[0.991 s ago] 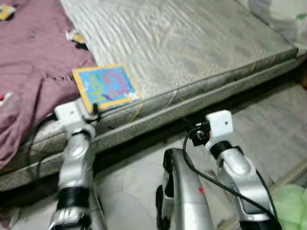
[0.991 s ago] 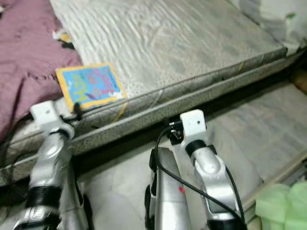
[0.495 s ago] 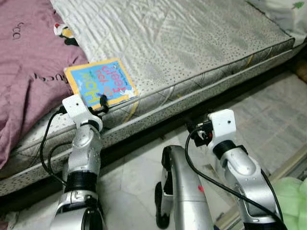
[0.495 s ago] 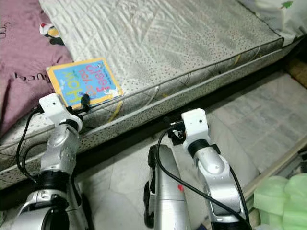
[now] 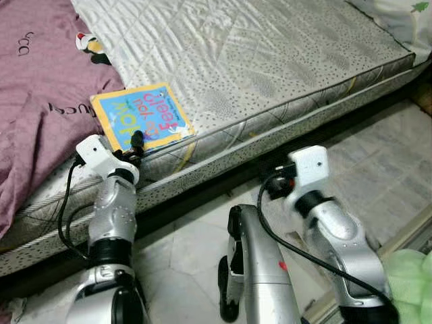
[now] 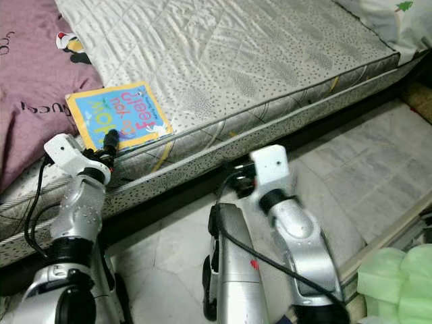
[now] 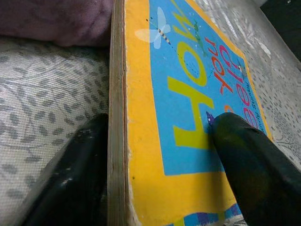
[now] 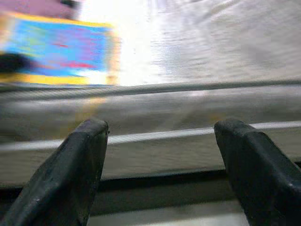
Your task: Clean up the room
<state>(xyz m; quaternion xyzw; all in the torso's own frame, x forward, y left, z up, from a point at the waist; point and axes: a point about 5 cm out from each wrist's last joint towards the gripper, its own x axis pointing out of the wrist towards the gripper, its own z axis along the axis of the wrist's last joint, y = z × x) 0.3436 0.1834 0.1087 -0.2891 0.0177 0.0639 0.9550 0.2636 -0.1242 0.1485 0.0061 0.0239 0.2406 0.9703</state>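
Note:
The board book [image 5: 143,117] will stay stiff and nearly closed when the robot lifts it, because tightly stacked pages [image 7: 117,122] make a thick, straight edge.
A board book [image 5: 145,118] with a yellow border and a blue cover lies flat near the front edge of the grey mattress [image 5: 270,61], beside a purple blanket [image 5: 40,88]. My left gripper [image 5: 135,145] is open at the book's near edge. In the left wrist view the gripper [image 7: 157,125] straddles that edge of the book [image 7: 188,94], with one finger [image 7: 244,160] lying on the cover and the other against the mattress beside the edge. My right gripper [image 8: 160,136] is open and holds nothing. It hovers over the floor, facing the mattress side.
A small penguin figure [image 5: 88,44] lies on the blanket's edge farther back. A white pillow [image 5: 405,17] sits at the far right corner. Something pale green [image 5: 412,283] is at the lower right on the tiled floor [image 5: 378,169]. A dark gap runs under the mattress.
The camera shifted a second ago, then settled. My left gripper has slid a little leftward along the book's near edge. The right wrist has swung slightly left and looks blurred.

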